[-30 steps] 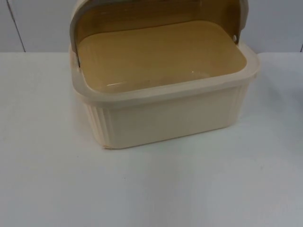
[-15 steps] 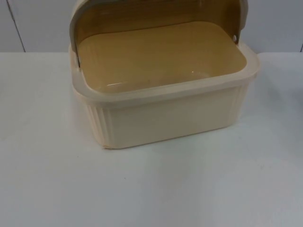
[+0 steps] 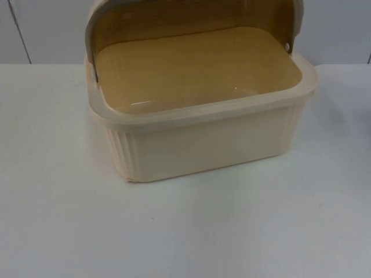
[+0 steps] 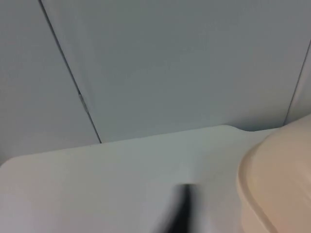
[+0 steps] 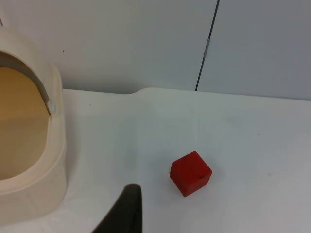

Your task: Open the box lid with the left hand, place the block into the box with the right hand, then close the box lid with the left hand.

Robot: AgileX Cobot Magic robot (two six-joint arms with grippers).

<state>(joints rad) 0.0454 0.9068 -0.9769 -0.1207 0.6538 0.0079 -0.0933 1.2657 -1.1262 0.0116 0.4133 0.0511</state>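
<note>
I expect the red block (image 5: 191,173) to be mostly hidden behind the cream box's front side (image 3: 206,139) when I put it inside, because that side covers the near part of the box's bottom.
A cream box (image 3: 208,145) with ribbed walls stands at the back middle of the table. Its amber lid (image 3: 191,17) with a grey rim is swung up and back, and the tan inside holds nothing. The right wrist view has the small red block (image 5: 190,173) lying on the table a short way beside the box's end wall (image 5: 46,160). My right gripper (image 5: 129,213) hovers just short of the block, open, with nothing in it. My left gripper (image 4: 182,213) is low over the table beside the box's rounded corner (image 4: 277,184), holding nothing that I can see.
The white table top (image 3: 185,231) stretches wide in front of the box. The grey partition wall (image 3: 46,29) closes the table right behind the box and the block.
</note>
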